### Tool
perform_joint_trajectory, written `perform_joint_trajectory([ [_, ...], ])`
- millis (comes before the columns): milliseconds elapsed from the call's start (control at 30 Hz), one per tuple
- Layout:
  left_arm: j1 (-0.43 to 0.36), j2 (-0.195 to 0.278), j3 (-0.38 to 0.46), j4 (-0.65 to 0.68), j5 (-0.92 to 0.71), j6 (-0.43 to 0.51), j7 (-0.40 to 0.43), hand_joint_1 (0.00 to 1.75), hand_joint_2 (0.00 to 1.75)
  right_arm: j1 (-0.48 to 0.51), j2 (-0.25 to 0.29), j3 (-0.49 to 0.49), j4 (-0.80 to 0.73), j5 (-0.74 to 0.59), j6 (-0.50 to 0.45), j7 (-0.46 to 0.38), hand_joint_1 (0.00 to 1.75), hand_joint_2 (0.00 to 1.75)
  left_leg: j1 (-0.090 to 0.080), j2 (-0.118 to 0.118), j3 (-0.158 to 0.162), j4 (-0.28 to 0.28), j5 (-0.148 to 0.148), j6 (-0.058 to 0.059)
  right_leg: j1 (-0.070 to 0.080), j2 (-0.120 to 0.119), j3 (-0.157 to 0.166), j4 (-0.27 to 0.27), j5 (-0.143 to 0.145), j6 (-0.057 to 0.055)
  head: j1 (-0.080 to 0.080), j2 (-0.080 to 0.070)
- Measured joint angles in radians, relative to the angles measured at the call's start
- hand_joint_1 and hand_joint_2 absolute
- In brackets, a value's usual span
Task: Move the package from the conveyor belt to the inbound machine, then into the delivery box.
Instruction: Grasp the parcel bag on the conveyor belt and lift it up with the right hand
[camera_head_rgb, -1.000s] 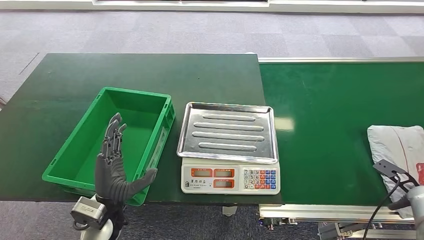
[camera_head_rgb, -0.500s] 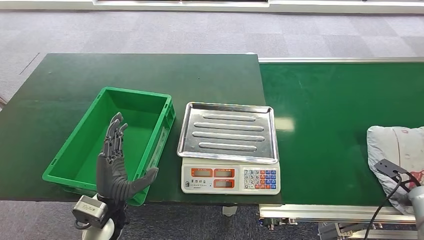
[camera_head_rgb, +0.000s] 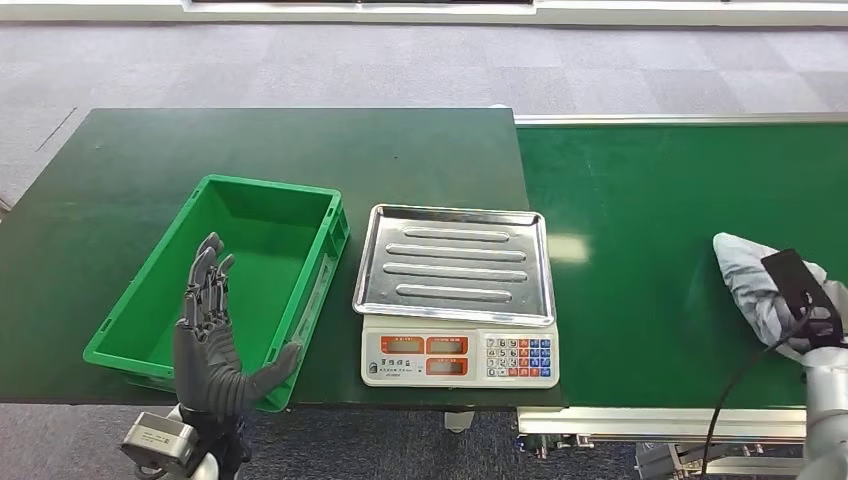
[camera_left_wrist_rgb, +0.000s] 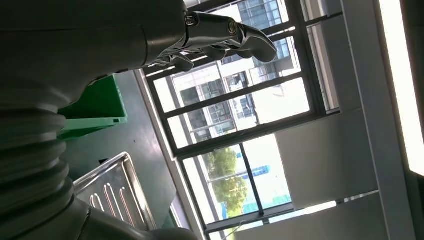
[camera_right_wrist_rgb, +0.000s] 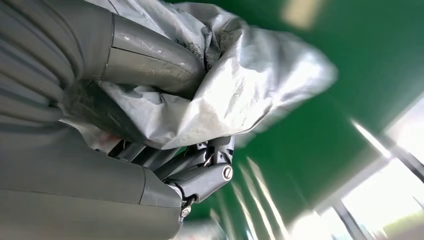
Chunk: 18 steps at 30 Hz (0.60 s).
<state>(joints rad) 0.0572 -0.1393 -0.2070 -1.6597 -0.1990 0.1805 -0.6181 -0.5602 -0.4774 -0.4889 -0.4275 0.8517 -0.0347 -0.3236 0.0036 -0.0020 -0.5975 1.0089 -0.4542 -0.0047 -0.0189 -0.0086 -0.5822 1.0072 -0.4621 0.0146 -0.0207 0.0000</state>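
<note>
My gripper will bunch the package (camera_head_rgb: 742, 264) into folds at the package's edge and move it along when I pull it, because loose plastic creases (camera_head_rgb: 772, 312) around my right gripper.
The package (camera_head_rgb: 748, 282), a crumpled grey plastic mailer, is raised off the green conveyor belt (camera_head_rgb: 650, 220) at the far right. My right hand (camera_right_wrist_rgb: 192, 172) grips it, thumb (camera_right_wrist_rgb: 150, 62) pressed into the top and fingers curled underneath; the package (camera_right_wrist_rgb: 240, 85) bulges out past the hand. The inbound machine, a white scale with a steel tray (camera_head_rgb: 450, 262), stands empty in the middle. To its left the green delivery box (camera_head_rgb: 322, 270) is empty. My left hand (camera_head_rgb: 212, 335) is held open and upright at the box's near edge, holding nothing; its fingers (camera_left_wrist_rgb: 220, 32) are together.
The box and scale sit on a dark green table (camera_head_rgb: 300, 140) that butts against the belt. The scale's keypad and displays (camera_head_rgb: 460, 358) face me. Grey carpet floor (camera_head_rgb: 400, 60) lies beyond the table.
My right hand has lifted the package off the belt and carried it a little left and up. My left hand has drifted slightly left and down, still open.
</note>
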Motion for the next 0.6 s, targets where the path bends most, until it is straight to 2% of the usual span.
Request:
perform_joint_trajectory([
  [67,0.010,-0.001,0.000,-0.014,-0.002,0.016,0.000,0.00,1.75,0.019,0.066,0.012,-0.142,-0.136,-0.124,-0.050,1.75,1.75,0.000,-0.001,0.005,0.000,0.002,0.000,0.001,-0.001,-0.001,0.000,0.001,0.000,0.000,0.000],
  [133,0.014,-0.001,0.000,-0.020,-0.004,0.030,-0.002,0.00,1.75,0.053,0.121,0.050,-0.291,-0.228,-0.243,-0.059,1.75,1.75,0.000,-0.004,0.005,0.000,0.003,-0.001,0.001,-0.005,0.000,0.000,0.001,0.000,0.000,0.000],
  [200,0.012,-0.001,0.000,-0.023,-0.006,0.044,-0.007,0.00,1.75,0.088,0.169,0.113,-0.436,-0.279,-0.346,-0.086,1.75,1.75,0.000,-0.005,0.004,-0.001,0.004,-0.002,0.001,-0.005,-0.001,0.000,0.001,0.000,0.000,0.000],
  [267,0.002,-0.001,0.000,-0.021,-0.006,0.056,-0.013,0.00,1.75,0.109,0.210,0.193,-0.560,-0.301,-0.404,-0.109,1.75,1.75,0.000,-0.002,0.004,-0.001,0.004,-0.002,0.001,-0.001,-0.002,0.001,0.001,0.000,0.000,0.000],
  [467,-0.021,0.000,-0.001,-0.013,0.001,0.070,-0.021,0.00,1.75,0.129,0.277,0.388,-0.781,-0.293,-0.440,-0.144,1.75,1.75,0.000,-0.001,0.005,-0.001,0.004,-0.003,0.001,0.000,-0.002,0.001,0.001,-0.001,0.000,0.000],
  [533,-0.027,0.001,-0.001,-0.008,0.004,0.069,-0.025,0.00,1.75,0.130,0.285,0.432,-0.820,-0.220,-0.418,-0.158,1.75,1.75,0.000,-0.002,0.005,-0.001,0.004,-0.003,0.001,-0.001,-0.002,0.001,0.001,-0.001,0.000,0.000],
  [600,-0.038,0.004,-0.001,-0.001,0.009,0.064,-0.030,0.00,1.75,0.124,0.289,0.506,-0.847,-0.093,-0.337,-0.142,1.75,1.75,0.000,0.000,0.005,-0.001,0.004,-0.002,0.001,0.001,-0.002,0.001,0.002,-0.001,0.000,0.000],
])
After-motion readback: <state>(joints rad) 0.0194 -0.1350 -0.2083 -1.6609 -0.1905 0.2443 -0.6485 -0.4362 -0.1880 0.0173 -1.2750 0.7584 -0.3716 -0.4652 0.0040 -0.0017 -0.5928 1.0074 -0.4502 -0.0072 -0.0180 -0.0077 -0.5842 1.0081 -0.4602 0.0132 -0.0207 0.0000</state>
